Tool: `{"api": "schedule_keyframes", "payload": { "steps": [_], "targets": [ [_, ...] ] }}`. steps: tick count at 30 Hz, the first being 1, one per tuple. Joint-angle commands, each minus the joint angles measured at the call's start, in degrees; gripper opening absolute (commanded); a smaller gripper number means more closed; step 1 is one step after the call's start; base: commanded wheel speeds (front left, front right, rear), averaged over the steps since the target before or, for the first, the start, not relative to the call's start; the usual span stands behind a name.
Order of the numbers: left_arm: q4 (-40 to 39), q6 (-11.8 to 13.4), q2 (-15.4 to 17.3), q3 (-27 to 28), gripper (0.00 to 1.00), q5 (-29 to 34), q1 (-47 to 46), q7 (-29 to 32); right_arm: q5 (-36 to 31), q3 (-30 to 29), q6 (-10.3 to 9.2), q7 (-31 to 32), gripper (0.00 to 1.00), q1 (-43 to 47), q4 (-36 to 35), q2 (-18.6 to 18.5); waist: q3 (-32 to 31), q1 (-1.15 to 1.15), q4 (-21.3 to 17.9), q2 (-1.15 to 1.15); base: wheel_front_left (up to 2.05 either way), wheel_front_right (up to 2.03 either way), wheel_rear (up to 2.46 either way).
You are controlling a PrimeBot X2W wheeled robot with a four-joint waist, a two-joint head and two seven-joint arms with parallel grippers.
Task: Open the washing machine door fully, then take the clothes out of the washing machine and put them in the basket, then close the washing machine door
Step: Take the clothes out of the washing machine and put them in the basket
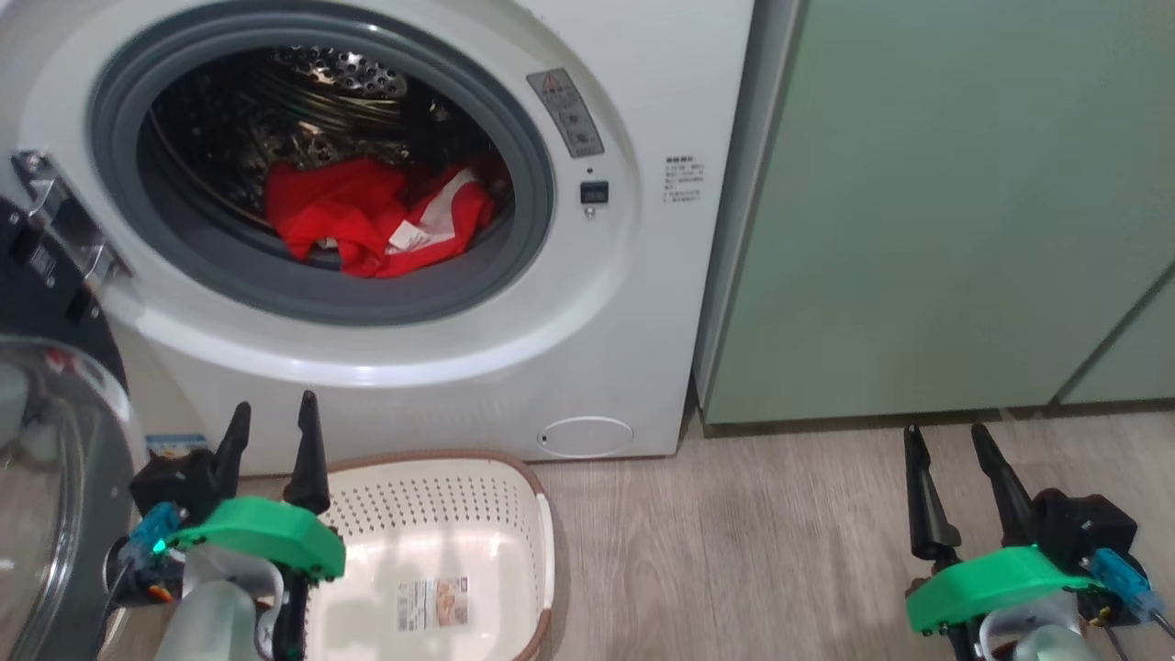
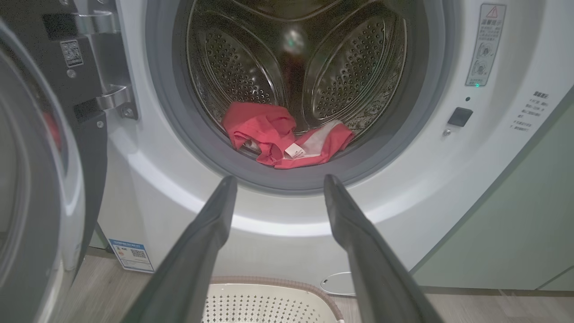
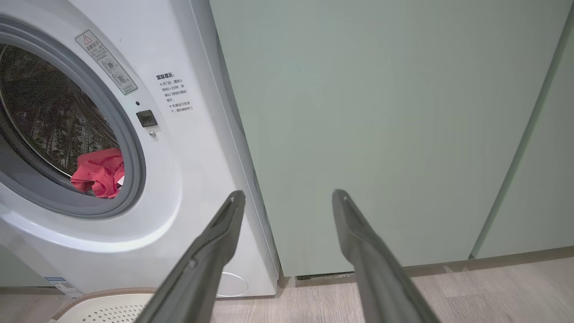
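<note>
I expect the white-striped bunch (image 1: 453,210) to stay behind in the drum as a separate garment when I pull the jersey, because a dark dip (image 1: 418,186) divides the red heap.
The washing machine (image 1: 587,349) stands open, its door (image 1: 46,477) swung out to the left with the black rim and clear window at the head view's left edge. The red jersey (image 1: 367,216) with its white tag lies at the drum's front lip; in the left wrist view the jersey (image 2: 273,132) sits just above my fingertips. The cream basket (image 1: 514,496) rests on the floor below the opening. My left gripper (image 1: 273,427) hovers open over the basket's left end. My right gripper (image 1: 945,441) is open above the floor, facing the green cabinet.
Pale green cabinets (image 1: 945,202) stand right of the washer, with wood-look floor (image 1: 734,542) in front. A small round white flap (image 1: 586,436) sits low on the washer's front. The door hinge (image 1: 55,220) juts out at the opening's left.
</note>
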Motion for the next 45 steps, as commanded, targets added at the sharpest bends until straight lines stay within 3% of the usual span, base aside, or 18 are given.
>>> {"api": "schedule_keyframes", "payload": {
  "steps": [1,12,17,22,32,41,45],
  "targets": [
    [-1.44,0.20,0.64,1.78,1.00,0.57,-2.65,-0.38,-0.18,1.32,-0.02,-0.62,1.00,-1.98,-1.63,-0.25,0.06,0.00,0.03,0.00,1.15,-1.15,0.00],
    [6.37,0.60,0.43,-0.04,1.00,3.07,-5.93,-0.33,-0.11,1.90,-0.02,-0.62,1.00,-2.08,-1.30,-0.56,0.72,0.00,-0.31,0.00,0.34,-0.34,0.00],
    [13.85,1.56,1.62,-2.11,1.00,4.42,-14.05,4.60,0.17,3.26,-0.02,-0.62,1.00,-2.54,-1.01,-0.84,2.38,0.00,-1.65,0.00,0.00,0.00,0.00],
    [19.09,2.30,3.98,-3.06,1.00,5.10,-22.31,11.13,0.91,4.51,-0.02,-0.62,1.00,-4.36,-0.83,-1.23,5.58,0.00,-4.07,0.00,0.00,0.00,0.00],
    [26.15,6.26,10.95,-4.80,1.00,8.00,-39.54,22.33,2.70,7.16,-0.02,-0.62,1.00,-9.36,-1.02,-1.09,15.44,0.00,-9.49,0.00,0.00,0.00,0.00],
    [30.02,8.10,14.89,-6.73,1.00,10.11,-49.26,24.61,3.66,8.20,-0.02,-0.62,1.00,-13.13,-1.72,-0.50,22.70,0.00,-12.80,0.00,0.00,0.00,0.00],
    [31.83,10.45,16.35,-7.40,1.00,11.11,-52.63,23.36,3.91,8.57,-0.02,-0.62,1.00,-14.48,-1.92,-0.37,25.31,0.00,-13.92,0.00,0.00,0.00,0.00]
  ]
}}
